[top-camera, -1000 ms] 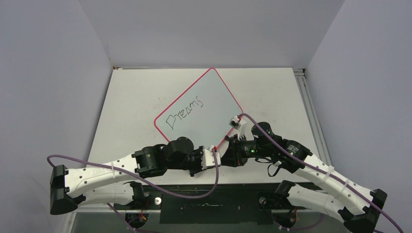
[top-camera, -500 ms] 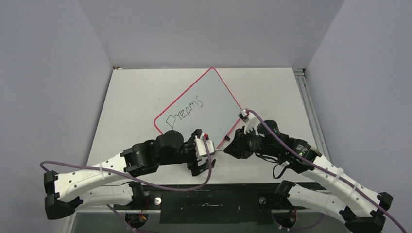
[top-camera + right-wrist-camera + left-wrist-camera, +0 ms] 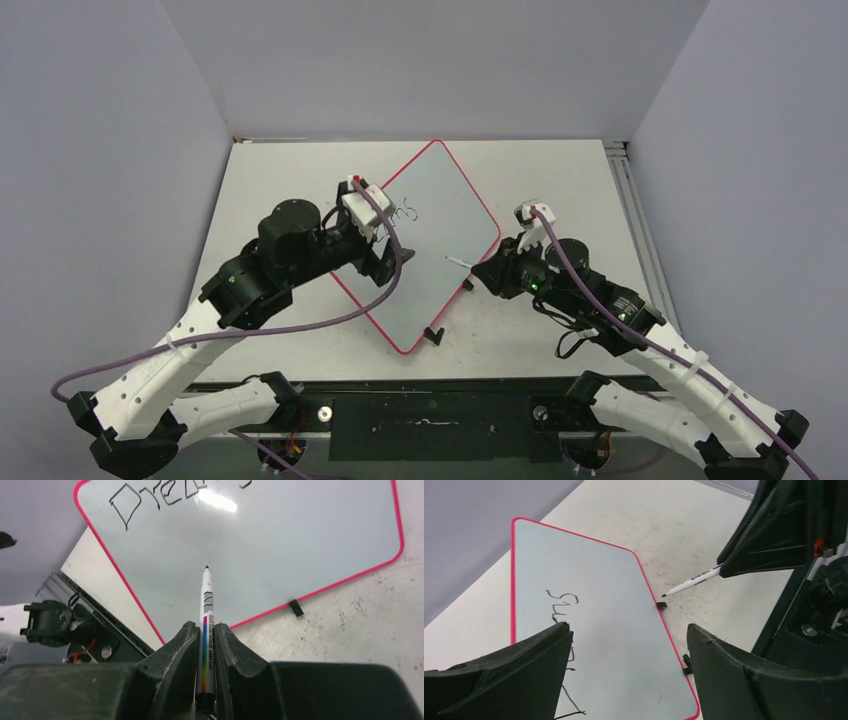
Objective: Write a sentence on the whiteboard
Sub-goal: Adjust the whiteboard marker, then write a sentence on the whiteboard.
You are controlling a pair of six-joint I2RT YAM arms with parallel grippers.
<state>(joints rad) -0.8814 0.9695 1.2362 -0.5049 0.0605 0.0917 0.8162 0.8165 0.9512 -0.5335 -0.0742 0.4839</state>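
The robot's left gripper is hovering over the word "Dreams" (image 3: 405, 211), so it should get out of the way and hold the whiteboard's rim (image 3: 390, 182) above the word before the right gripper goes on writing.
The whiteboard (image 3: 445, 215) (image 3: 609, 595) (image 3: 280, 540) lies flat on the table, turned like a diamond, with a pink-red rim. Of the sentence, the word "Dreams" (image 3: 150, 497) is partly in view, its last letters (image 3: 405, 212) (image 3: 561, 605) beside my left arm. My left gripper (image 3: 385, 262) (image 3: 629, 627) hovers open and empty over the board's left half. My right gripper (image 3: 482, 276) (image 3: 206, 626) is shut on a white marker (image 3: 206, 600) (image 3: 691, 580) (image 3: 457, 262). The uncapped tip points in over the board's middle, above the surface.
Two small black feet (image 3: 435, 333) (image 3: 467, 283) stick out along the board's near right edge. A metal rail (image 3: 630, 200) runs along the table's right side. Grey walls close in the table (image 3: 270, 200). The black base plate (image 3: 430, 410) lies at the near edge.
My left gripper opened, left the right gripper at the board's near corner and swung up and back over the written word. The right arm drew back to the right with the marker.
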